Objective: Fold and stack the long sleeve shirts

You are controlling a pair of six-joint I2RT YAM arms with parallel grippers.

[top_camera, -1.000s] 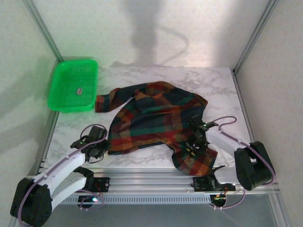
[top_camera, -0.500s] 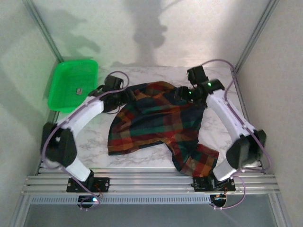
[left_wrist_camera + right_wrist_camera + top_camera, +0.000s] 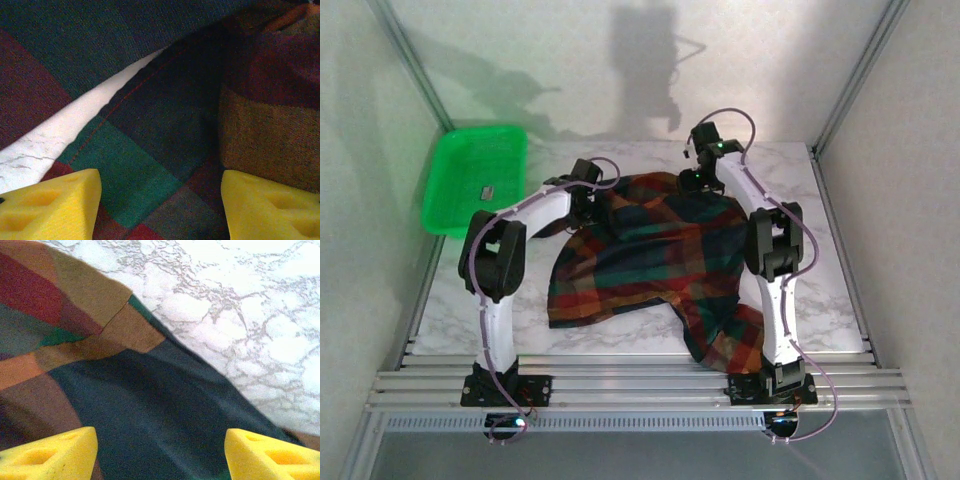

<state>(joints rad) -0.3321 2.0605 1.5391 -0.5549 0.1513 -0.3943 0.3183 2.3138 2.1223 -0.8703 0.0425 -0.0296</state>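
Next, I pinch the dark border (image 3: 192, 356) with my right gripper and pull the cloth out straight before folding, because the shirt's body is rumpled and its far edge (image 3: 728, 203) is slanted.
One plaid long sleeve shirt (image 3: 650, 255) lies spread and rumpled on the marble table, a sleeve trailing toward the near right. My left gripper (image 3: 588, 198) hovers at the shirt's far left part, near the hem. In the left wrist view its yellow fingertips (image 3: 55, 205) stand wide apart over green and red checks (image 3: 150, 150); this gripper (image 3: 160, 210) is open and holds nothing. My right gripper (image 3: 693, 182) sits over the far right edge. Seen from the right wrist, it (image 3: 160, 455) is open above dark cloth (image 3: 150, 405) beside bare marble.
A bright green tray (image 3: 470, 200) with a small object inside stands at the far left. Aluminium frame posts rise at the back corners, and white walls close the sides. Bare marble (image 3: 790, 190) shows to the right of the shirt and along the near left.
Both arms swung from the near edge out to the shirt's far edge. The right gripper let go of the near sleeve, and both grippers opened.
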